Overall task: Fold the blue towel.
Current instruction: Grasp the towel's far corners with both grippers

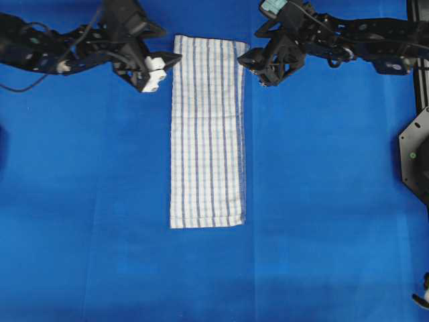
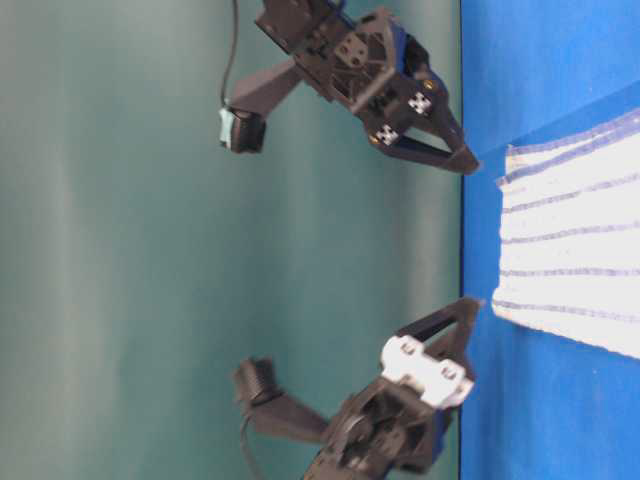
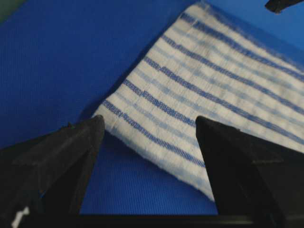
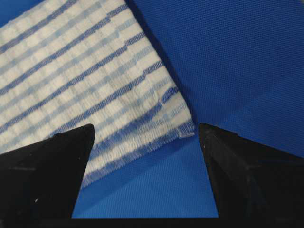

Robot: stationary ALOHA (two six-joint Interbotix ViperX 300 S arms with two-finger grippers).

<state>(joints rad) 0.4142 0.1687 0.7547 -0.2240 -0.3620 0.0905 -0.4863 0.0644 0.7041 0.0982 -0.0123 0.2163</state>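
Observation:
The blue-striped white towel's far corner (image 3: 107, 113) is flat between the open fingers of my left gripper. My left gripper should go on moving in until its fingers close on the towel's edge (image 1: 177, 47).
The towel (image 1: 208, 134), white with thin blue stripes, lies flat as a long narrow strip down the middle of the blue table cover (image 1: 322, 201). My left gripper (image 1: 163, 67) hovers open at the towel's far left corner. In the left wrist view that corner of the towel (image 3: 213, 80) lies between and beyond the spread fingers of the left gripper (image 3: 148, 121). My right gripper (image 1: 251, 64) stands open at the far right corner. The right wrist view has the frayed corner of the towel (image 4: 71, 71) between the fingers of the right gripper (image 4: 146, 127). Neither gripper holds anything.
A black metal mount (image 1: 415, 154) and a rail stand at the table's right edge. From table level a green backdrop (image 2: 120, 250) rises behind both arms, and the towel's end (image 2: 570, 260) lies between the two grippers.

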